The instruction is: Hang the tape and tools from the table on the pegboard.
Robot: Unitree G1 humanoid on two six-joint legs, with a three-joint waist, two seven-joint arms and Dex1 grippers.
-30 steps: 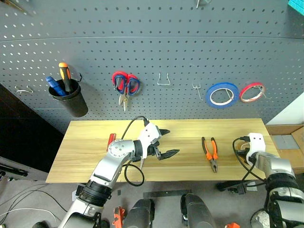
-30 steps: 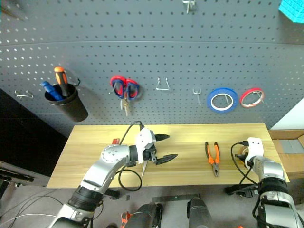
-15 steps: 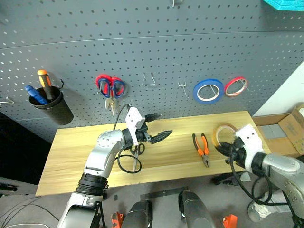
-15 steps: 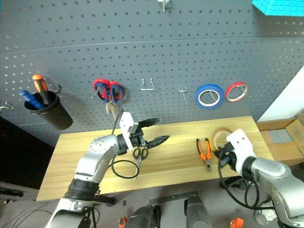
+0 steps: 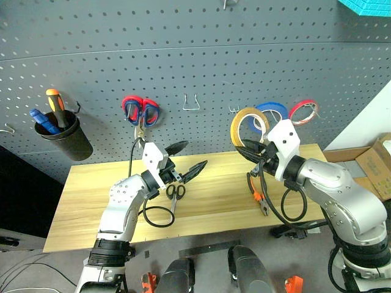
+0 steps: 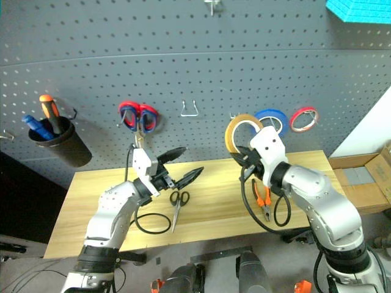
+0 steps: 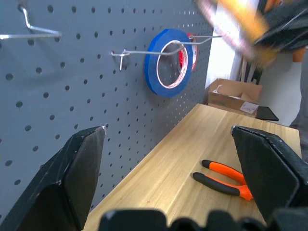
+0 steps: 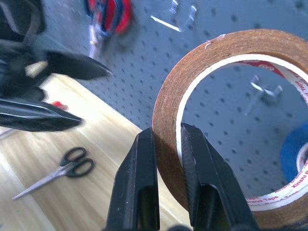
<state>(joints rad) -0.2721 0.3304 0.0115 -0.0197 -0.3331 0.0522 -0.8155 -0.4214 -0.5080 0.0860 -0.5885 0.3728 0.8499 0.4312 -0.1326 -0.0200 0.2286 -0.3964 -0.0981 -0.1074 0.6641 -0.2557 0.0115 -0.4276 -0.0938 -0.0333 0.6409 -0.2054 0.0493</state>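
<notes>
The yellow-tan tape's hole (image 8: 228,125) faces the empty hook (image 8: 265,92), so the robot's right gripper should keep going toward the pegboard and let go of the tape once the hook is through.
My right gripper (image 5: 252,148) is shut on the yellow-tan tape (image 5: 248,126), pinching the ring's wall (image 8: 166,103) and holding it upright in front of the dark grey pegboard (image 5: 183,49), just left of the blue ring. My left gripper (image 5: 189,157) hangs open and empty above the table (image 5: 91,195), pointing toward the right. Small black-handled scissors (image 5: 174,194) lie on the wood just below it. The orange-and-black pliers (image 7: 224,179) lie flat under my right forearm, partly hidden. A sliver of red handle (image 8: 57,104) shows on the table behind the left gripper.
On the pegboard hang a blue tape ring (image 7: 168,62), a thin red ring (image 5: 303,111), red-and-blue scissors (image 5: 140,110) and a black cup (image 5: 61,137) with an orange-handled screwdriver. Bare hooks (image 5: 192,102) sit between scissors and rings. A cardboard box (image 5: 376,165) stands past the table's right end.
My right gripper lifted the tape from the table's right end and swung it up and left to the pegboard. The left gripper drifted left and up, uncovering the scissors. The camera also shifted.
</notes>
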